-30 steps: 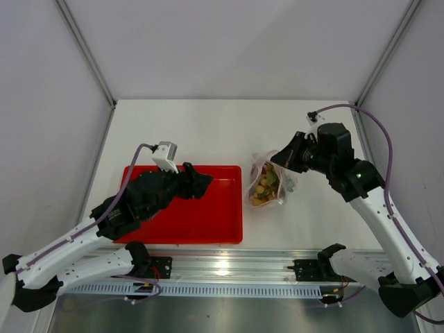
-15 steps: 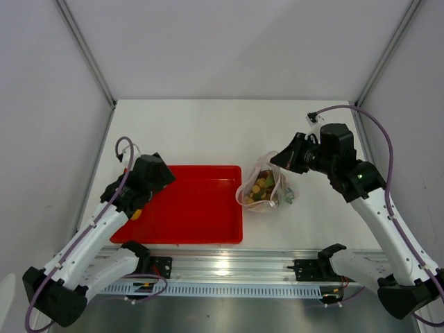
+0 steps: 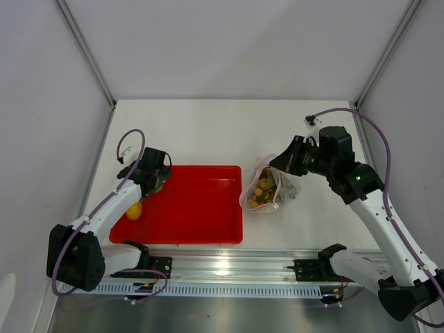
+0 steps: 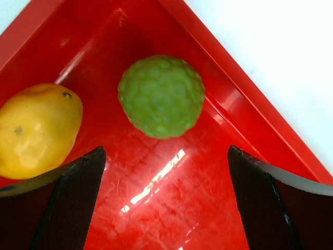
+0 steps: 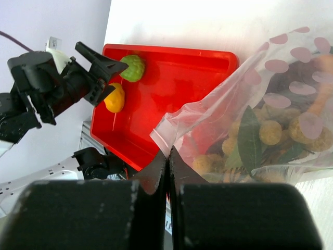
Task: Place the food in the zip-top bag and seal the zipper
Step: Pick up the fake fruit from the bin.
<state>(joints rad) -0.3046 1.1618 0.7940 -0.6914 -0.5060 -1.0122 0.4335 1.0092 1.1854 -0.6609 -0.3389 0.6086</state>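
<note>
My left gripper keeps lowering until its open fingers are on either side of the green fake fruit (image 4: 161, 96), as that fruit sits centred before them, with a gap to the yellow-orange fruit.
The clear zip-top bag (image 3: 266, 187) stands right of the red tray, holding tan balls, green leaves and dark pieces (image 5: 270, 133). My right gripper (image 5: 169, 152) is shut on the bag's mouth edge and holds it up; it also shows in the top view (image 3: 279, 165). The zipper strip does not show clearly. The green ball (image 4: 161, 96) and the yellow-orange ball (image 4: 36, 130) lie in the tray's far left corner, also seen in the right wrist view (image 5: 133, 68) (image 5: 115, 98). My left gripper (image 4: 164, 208) is open and empty, just above the tray beside the green ball.
The red tray (image 3: 201, 211) lies at the front left, its right wall close to the bag. Its rim (image 4: 244, 99) runs just past the green ball. White table surface (image 3: 208, 132) lies behind the tray and the bag.
My left arm swung back from the tray's right part to its far left corner, over the green ball. The bag shifted slightly in the right gripper.
</note>
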